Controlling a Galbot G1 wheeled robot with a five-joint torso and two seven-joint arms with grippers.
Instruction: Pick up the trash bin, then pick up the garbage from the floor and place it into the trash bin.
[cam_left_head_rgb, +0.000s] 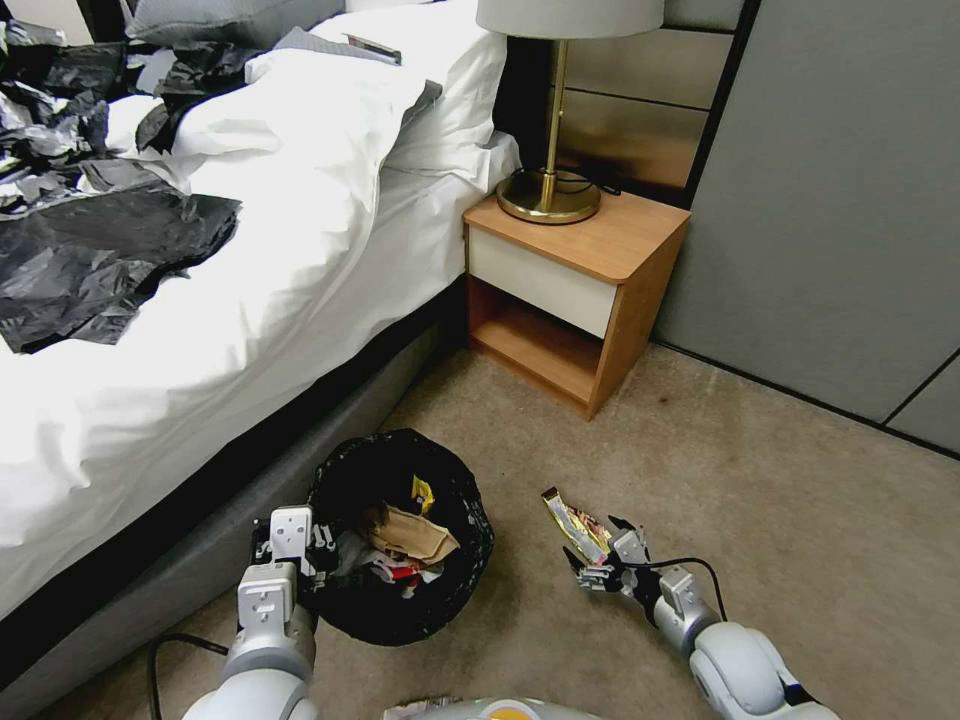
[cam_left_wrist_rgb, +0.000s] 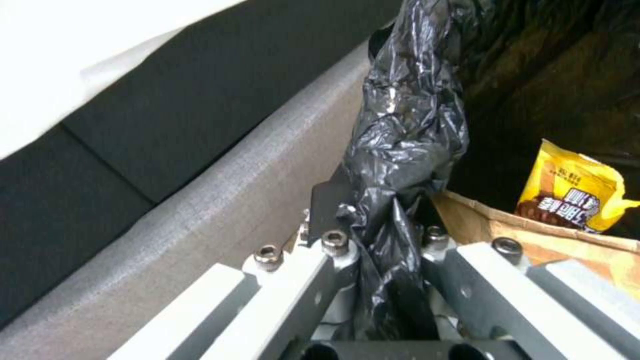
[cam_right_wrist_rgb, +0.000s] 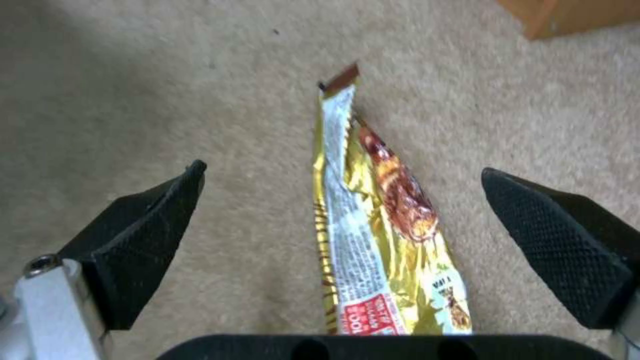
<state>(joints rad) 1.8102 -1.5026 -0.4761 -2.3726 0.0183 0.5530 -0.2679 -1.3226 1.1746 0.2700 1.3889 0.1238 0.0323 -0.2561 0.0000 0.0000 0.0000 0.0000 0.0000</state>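
Note:
I expect the gold foil snack wrapper (cam_left_head_rgb: 577, 526) to crumple inward, empty, when I pinch it and pick it up, because the creased foil is lying thin and flat.
The trash bin (cam_left_head_rgb: 400, 535), lined with a glossy black bag, sits low beside the bed frame. My left gripper (cam_left_head_rgb: 318, 555) is shut on its near-left rim, and the left wrist view shows the bunched black liner (cam_left_wrist_rgb: 400, 150) pinched between the jaws. Inside the bin lie a brown paper bag (cam_left_head_rgb: 415, 540) and a yellow snack wrapper (cam_left_wrist_rgb: 573, 187). On the carpet to the bin's right lies one piece of garbage, a gold foil snack wrapper (cam_left_head_rgb: 575, 522). My right gripper (cam_left_head_rgb: 598, 548) is open, low over the carpet, with one black finger (cam_right_wrist_rgb: 147, 230) on each side of that wrapper (cam_right_wrist_rgb: 380, 225).
The bed (cam_left_head_rgb: 250, 300), with white bedding and black plastic sheets (cam_left_head_rgb: 90, 250), fills the left. A wooden nightstand (cam_left_head_rgb: 570, 290) with a brass lamp (cam_left_head_rgb: 550, 190) stands ahead, and a grey wall panel (cam_left_head_rgb: 840, 200) is on the right. Open beige carpet (cam_left_head_rgb: 780, 520) lies to the right.

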